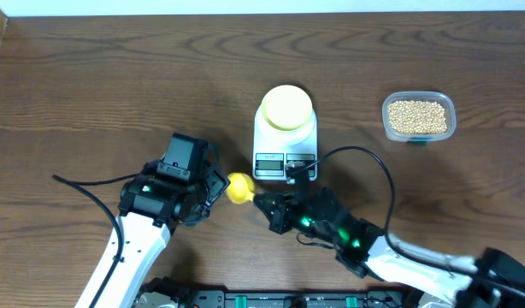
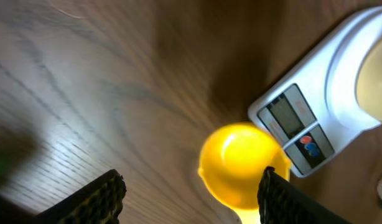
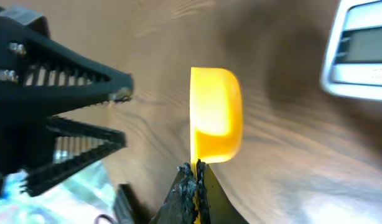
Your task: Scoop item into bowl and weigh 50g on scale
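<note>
The scale's display [image 1: 268, 165] is blank, so my left gripper should leave the scoop, close and push the scale's red button [image 2: 305, 140] before my right gripper scoops beans.
The pale-yellow bowl [image 1: 286, 107] sits on the white scale [image 1: 264, 137], and no beans show inside it. The beans [image 1: 417, 116] fill a clear tub [image 1: 387, 115] at the right. In front of the scale's display hangs a bright yellow scoop [image 1: 239, 188], its cup empty [image 2: 239, 163]. My right gripper [image 1: 261, 204] is shut on the scoop's thin handle [image 3: 195, 168], with the cup tipped on its side [image 3: 216, 115]. My left gripper [image 1: 216, 186] stands open just left of the scoop. Its fingers both stop short of the cup's edge.
The scale's display and three buttons [image 2: 297, 127] face the arms, close to the scoop. A black cable [image 1: 365, 158] loops from the right arm past the scale's front right corner. The table's far edge runs along the top of the overhead view.
</note>
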Tool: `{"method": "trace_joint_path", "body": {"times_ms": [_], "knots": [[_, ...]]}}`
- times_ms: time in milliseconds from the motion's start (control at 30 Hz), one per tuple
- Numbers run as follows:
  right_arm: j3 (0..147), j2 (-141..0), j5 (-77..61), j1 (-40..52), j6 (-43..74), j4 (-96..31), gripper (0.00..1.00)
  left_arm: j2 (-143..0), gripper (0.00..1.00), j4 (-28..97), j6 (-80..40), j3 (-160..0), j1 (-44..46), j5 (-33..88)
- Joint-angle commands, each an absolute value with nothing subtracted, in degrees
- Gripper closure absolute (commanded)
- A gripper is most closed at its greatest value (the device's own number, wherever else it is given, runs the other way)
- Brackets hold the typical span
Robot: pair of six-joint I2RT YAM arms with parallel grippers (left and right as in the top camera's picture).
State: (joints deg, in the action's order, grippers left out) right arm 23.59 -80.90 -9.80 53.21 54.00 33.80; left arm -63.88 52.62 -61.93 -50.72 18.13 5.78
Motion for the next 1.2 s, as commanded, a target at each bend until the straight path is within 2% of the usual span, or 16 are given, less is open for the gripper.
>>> {"method": "trace_joint_path", "body": {"times_ms": [0,167,200,233,433,533,567,667,700,933,1167], "knots": [[23.7,-71.5,-8.0,50.4,47.1,24.2,0.99,-64.0,0.29,53.5,-62.2,-50.3,18.3,2.3],[23.7,-55.8,-8.1,42.7,43.7,1.9,0.99,-64.0,0.28,53.5,-62.2,-50.3,18.3,2.3],[23.7,-50.9,-8.1,40.4,42.1,-2.8,0.99,-64.0,0.2,53.5,-62.2,-50.3,18.3,2.2],[23.7,-46.6,-8.1,38.7,40.7,-6.0,0.99,-64.0,0.2,53.5,-62.2,-50.3,18.3,2.3],[23.7,-29.5,-8.0,33.3,38.0,-15.1,0.99,-64.0,0.2,53.5,-62.3,-50.3,18.3,2.3],[23.7,-26.2,-7.8,32.2,38.0,-17.3,0.99,-64.0,0.21,52.8,-62.3,-50.3,18.3,2.3],[23.7,-25.7,-7.6,31.9,38.0,-18.0,0.99,-64.0,0.48,52.1,-62.3,-50.3,18.4,2.4],[23.7,-25.6,-6.6,31.4,38.0,-19.2,0.99,-64.0,0.86,50.6,-62.3,-50.3,18.4,3.1],[23.7,-25.6,-6.1,31.3,38.0,-19.4,0.99,-64.0,0.93,49.8,-62.3,-50.3,18.4,3.7],[23.7,-25.6,0.0,31.3,38.1,-18.7,0.99,-65.2,0.93,40.8,-62.2,-50.3,22.7,4.2],[23.7,-25.6,1.6,31.3,38.9,-18.7,0.99,-72.9,0.93,32.8,-61.1,-50.3,29.1,4.3]]}}
